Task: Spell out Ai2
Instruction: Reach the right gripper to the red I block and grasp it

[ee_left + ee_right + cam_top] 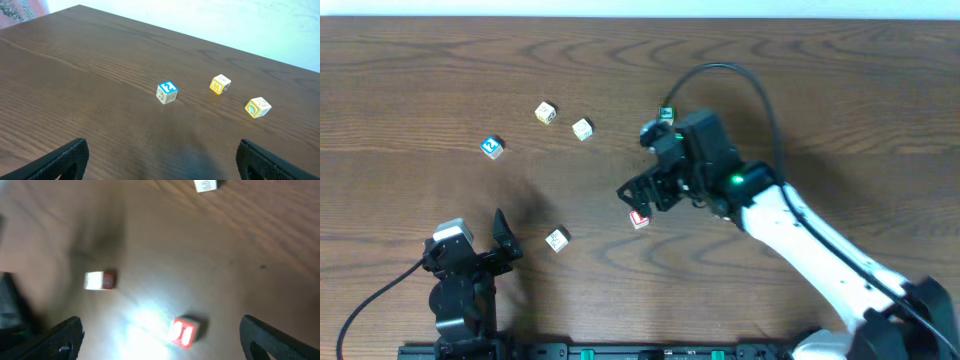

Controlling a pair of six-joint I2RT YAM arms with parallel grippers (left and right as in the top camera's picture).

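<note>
The red-faced cube lies free of its neighbours and fits between the open fingers, so the robot's right gripper keeps lowering until they are on either side of it, then closes.
Small letter cubes lie on the wooden table. A red-faced cube lies just below my right gripper. In the right wrist view this cube sits on the table between the open fingers, right of centre and untouched. A second blurred cube with a red side lies farther off. A blue cube and two yellow cubes lie at the upper left. They also show in the left wrist view: blue, yellow, yellow. My left gripper is open and empty.
A white cube lies right of the left gripper. A green cube peeks out behind the right wrist. A white cube shows at the top of the right wrist view. Bright glare covers the table under the right gripper.
</note>
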